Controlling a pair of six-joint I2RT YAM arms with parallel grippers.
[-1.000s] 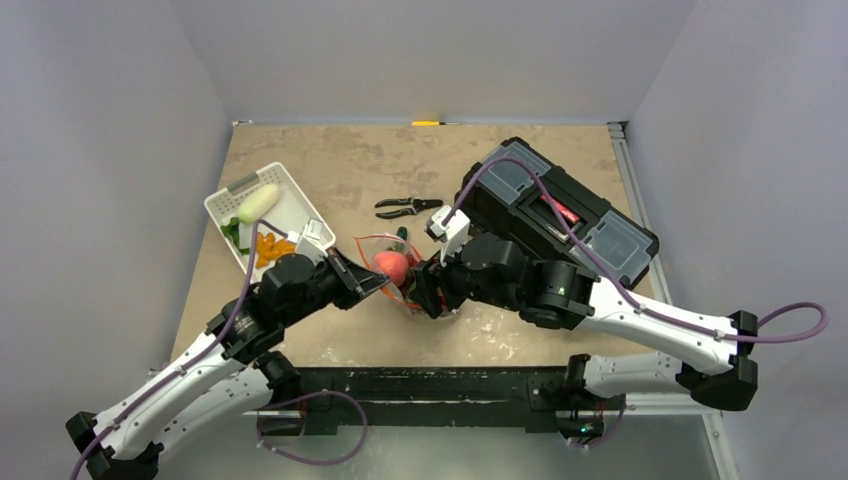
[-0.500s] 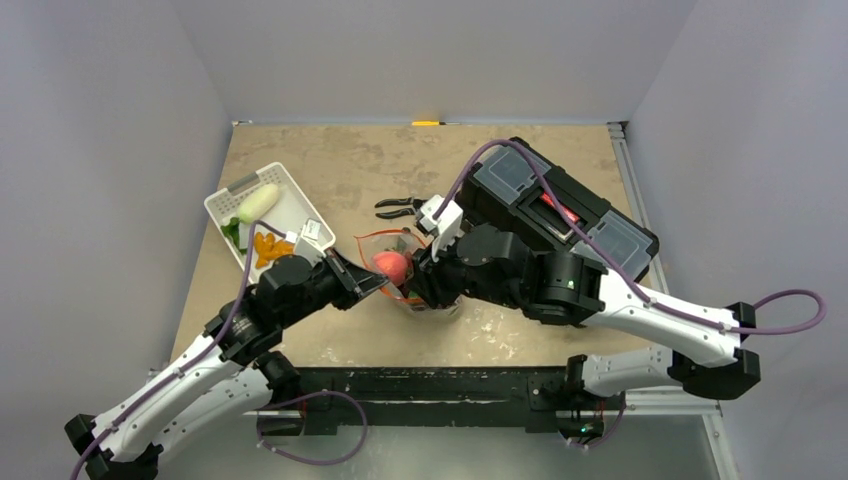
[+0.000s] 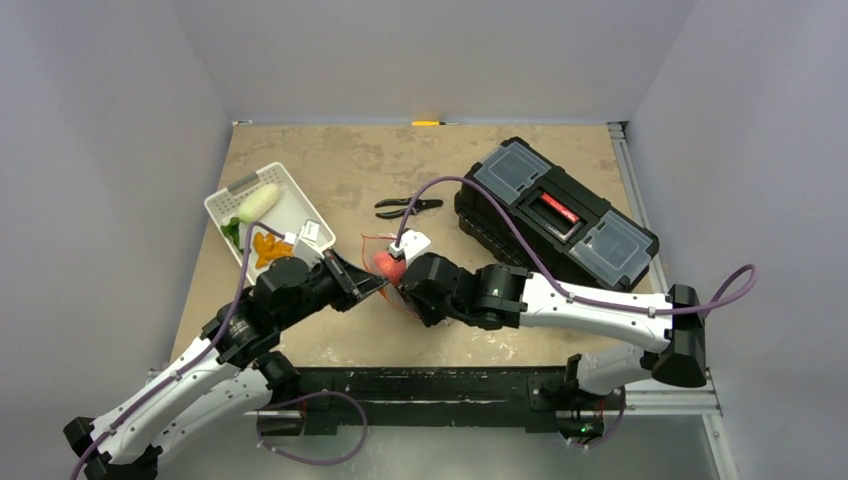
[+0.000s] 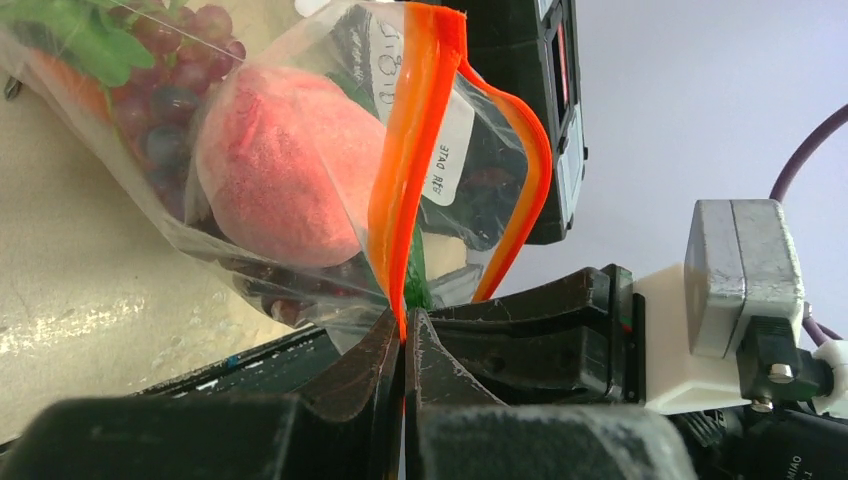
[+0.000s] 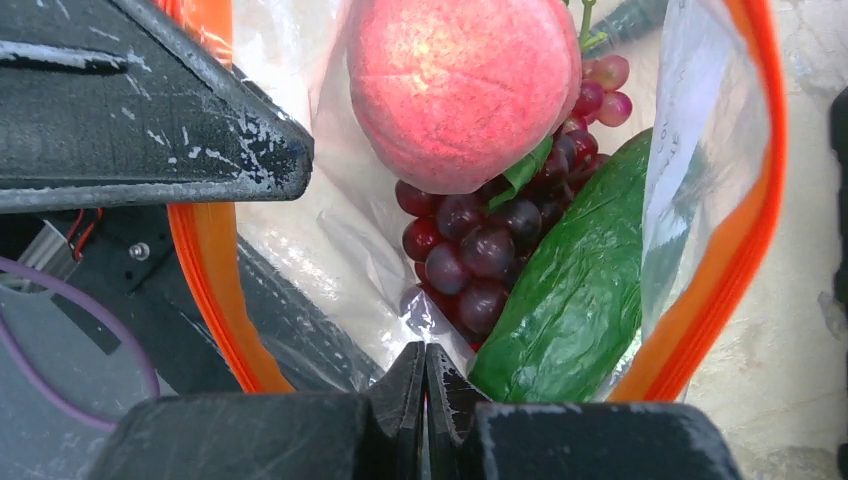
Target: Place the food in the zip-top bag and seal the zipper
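Observation:
My right gripper is reaching into the bag's opening (image 5: 350,300) between the spread sides of the zipper. It should pull back out and pinch the end of the zipper across from my left gripper.
The clear zip-top bag (image 3: 378,250) hangs between my two grippers just ahead of the arm bases. Inside it lie a pink-red peach (image 5: 465,85), a purple grape bunch (image 5: 480,250) and a green cucumber (image 5: 580,300); carrot leaves (image 4: 70,30) show deeper in. My left gripper (image 4: 404,335) is shut on the orange-red zipper (image 4: 405,180) at one end of the mouth. My right gripper (image 5: 425,355) is shut too, reaching into the bag's open mouth. The zipper's two sides (image 5: 205,290) stand spread apart.
A white slotted basket (image 3: 290,190) at the left holds a pale vegetable (image 3: 258,202) and orange pieces (image 3: 270,247). Black-handled pliers (image 3: 408,207) lie behind the bag. A black toolbox (image 3: 555,215) sits at the right.
My right arm has dropped lower at the bag, and its gripper has closed from open inside the bag's mouth, clear of the edge. The left arm has kept its hold.

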